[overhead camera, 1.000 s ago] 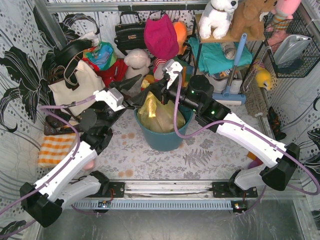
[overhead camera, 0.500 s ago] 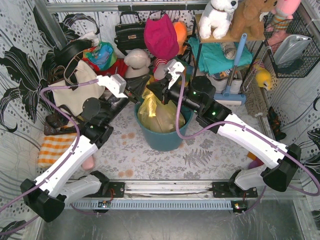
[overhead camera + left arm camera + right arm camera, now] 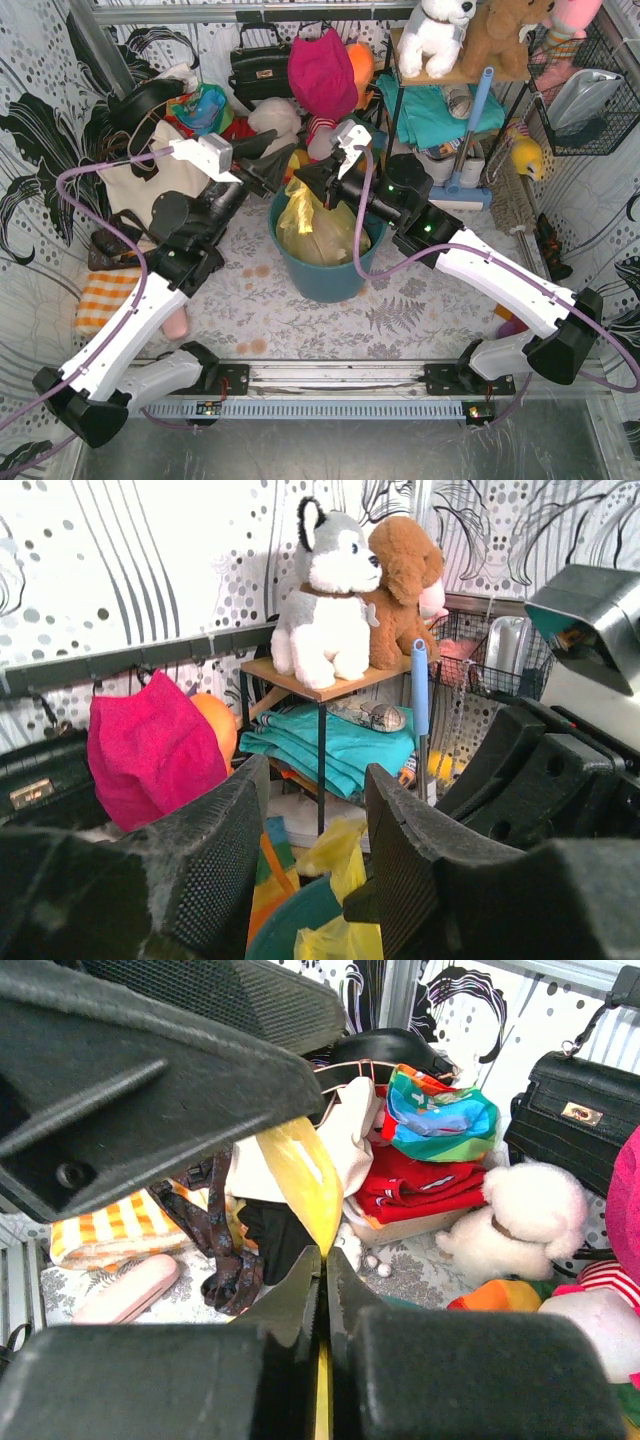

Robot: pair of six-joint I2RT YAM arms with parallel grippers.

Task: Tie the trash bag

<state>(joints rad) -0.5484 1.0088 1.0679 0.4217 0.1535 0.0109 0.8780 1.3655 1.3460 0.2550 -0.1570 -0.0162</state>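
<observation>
The yellow strip is pinned by my right gripper below the strip's loose end, so my left gripper should grip that end before my right gripper opens and moves away.
The yellow trash bag sits in the teal bin at the table's middle, with pale contents showing through. My right gripper is over the bin's back-left rim, shut on a yellow handle strip that rises from its closed tips. My left gripper is open and empty, just left of and above the right gripper's tips. In the left wrist view the bag's top and the bin rim show between its spread fingers. One left finger crosses above the strip.
A cream tote bag and a black handbag stand at the back left. A shelf with plush toys and teal cloth stands at the back right. An orange striped cloth lies at the left.
My left gripper has risen and drawn back to the left, away from the bin's rim, and opened again after being shut. My right gripper holds the yellow strip in nearly the same place.
</observation>
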